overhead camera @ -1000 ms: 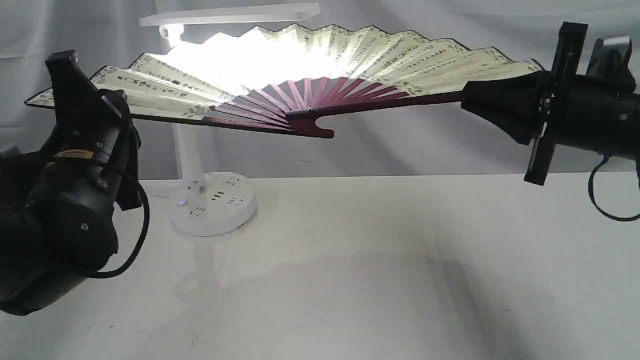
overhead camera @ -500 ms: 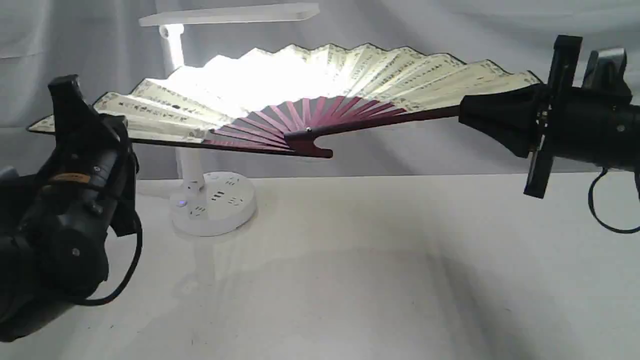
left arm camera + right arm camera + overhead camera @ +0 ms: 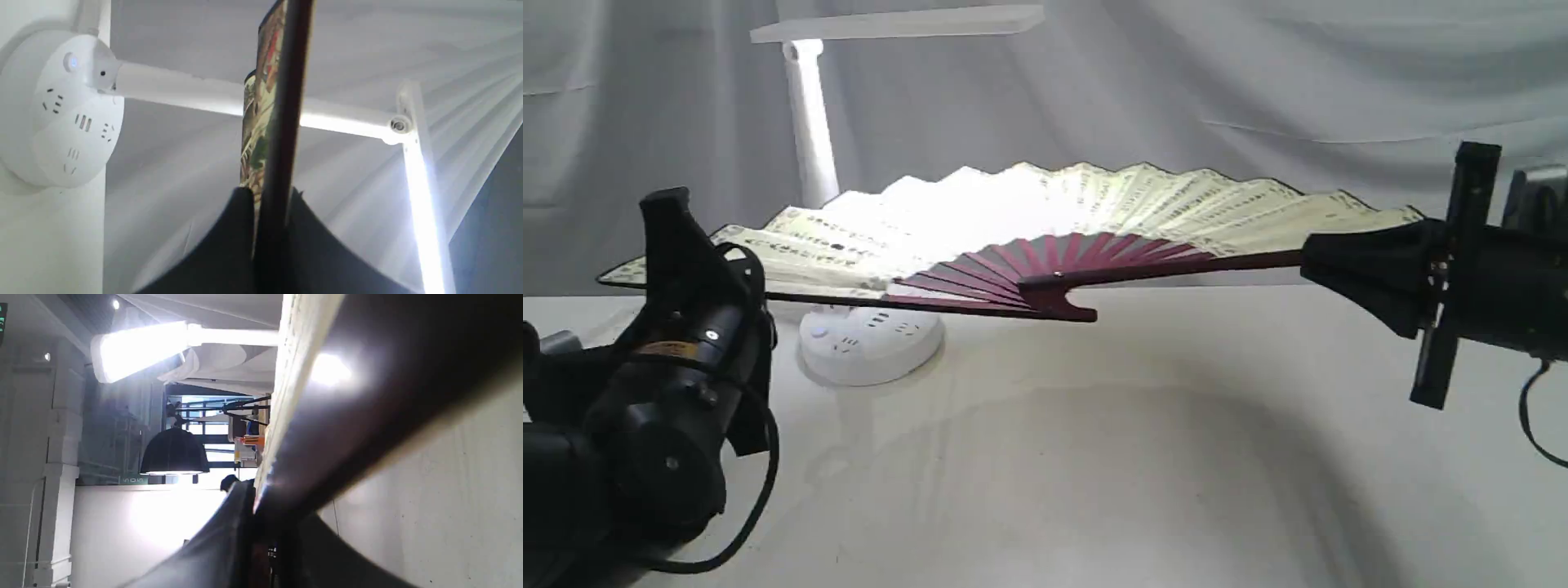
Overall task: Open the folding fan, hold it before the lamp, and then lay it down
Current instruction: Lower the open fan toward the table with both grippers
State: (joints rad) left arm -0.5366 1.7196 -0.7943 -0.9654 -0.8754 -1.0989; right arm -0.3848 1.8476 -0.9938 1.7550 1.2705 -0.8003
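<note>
The folding fan (image 3: 1130,211) is hanging open and almost flat over clear white table (image 3: 1121,441), so my left gripper should go on down until the fan touches the table before it lets go.
The folding fan (image 3: 1045,220) is spread wide, its cream leaf with black calligraphy tilted nearly flat a little above the table, its maroon ribs meeting at the pivot (image 3: 1054,302). My left gripper (image 3: 737,273) is shut on the left guard (image 3: 286,122), and my right gripper (image 3: 1313,261) is shut on the right guard (image 3: 347,416). The white lamp stands behind the fan's left half: round base (image 3: 870,347), slim post (image 3: 813,122) and lit bar head (image 3: 898,23), which now sits well above the fan. The fan's leaf hides the lower post.
A white cloth hangs as a backdrop (image 3: 1258,82) behind the bare white table. The fan's shadow falls on the table's middle. A black cable (image 3: 760,506) loops from the left arm, near the table.
Both arms have lowered the open fan, from level with the lamp's head down to just above the base, and it has tipped flatter. Both grippers kept their hold.
</note>
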